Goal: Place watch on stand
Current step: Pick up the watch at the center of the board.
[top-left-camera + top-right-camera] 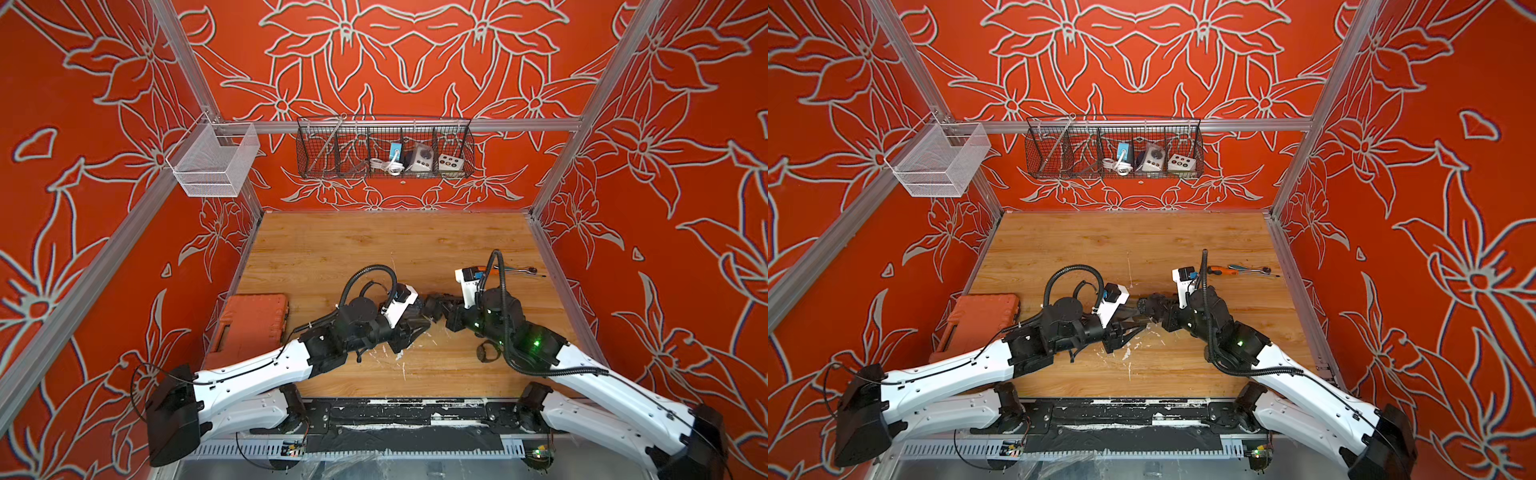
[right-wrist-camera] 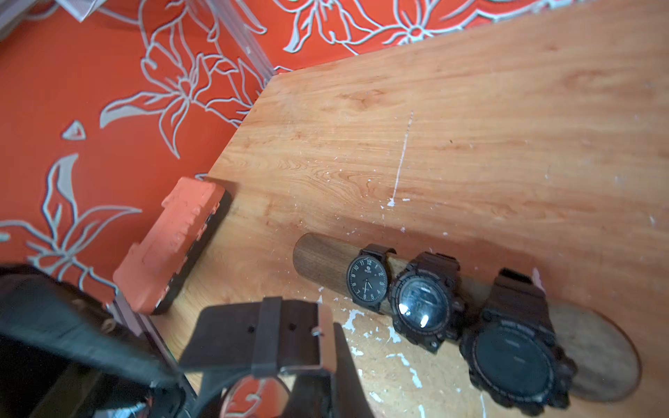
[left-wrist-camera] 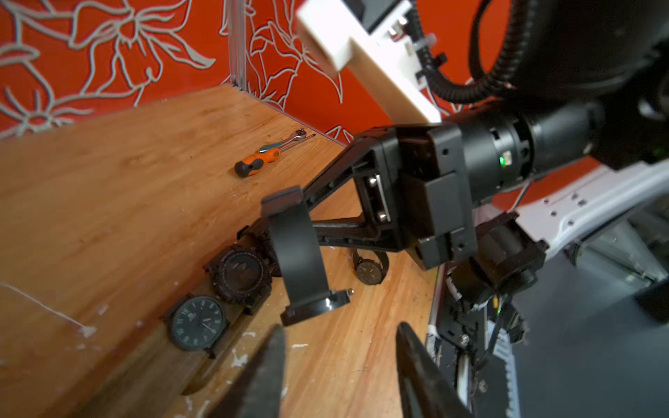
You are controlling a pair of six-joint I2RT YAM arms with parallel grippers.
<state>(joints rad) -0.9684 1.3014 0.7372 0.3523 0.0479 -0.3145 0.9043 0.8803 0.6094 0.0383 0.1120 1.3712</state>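
The stand's roomier loose end (image 2: 318,258) is on my left gripper's side, so my right gripper should first turn and pass the watch (image 3: 301,252) across to my left gripper.
My right gripper (image 3: 286,217) is shut on the buckled strap of a black watch (image 3: 297,253), holding it in the air just above the stand (image 2: 318,260). In the right wrist view that watch (image 2: 231,333) fills the near edge, buckle up. The stand is a dark wooden bar on an oval base (image 2: 597,347) and carries three black watches (image 2: 421,304) side by side. My left gripper (image 3: 340,362) hovers close by, jaws apart over bare table. In both top views the arms meet mid-table, right gripper (image 1: 434,307) facing left gripper (image 1: 417,328), hiding most of the stand.
A loose black watch (image 1: 486,351) lies on the table under the right arm. An orange tool case (image 1: 249,324) sits at the left edge. A screwdriver and ratchet (image 1: 515,272) lie at the right. Wire baskets (image 1: 386,147) hang on the back wall.
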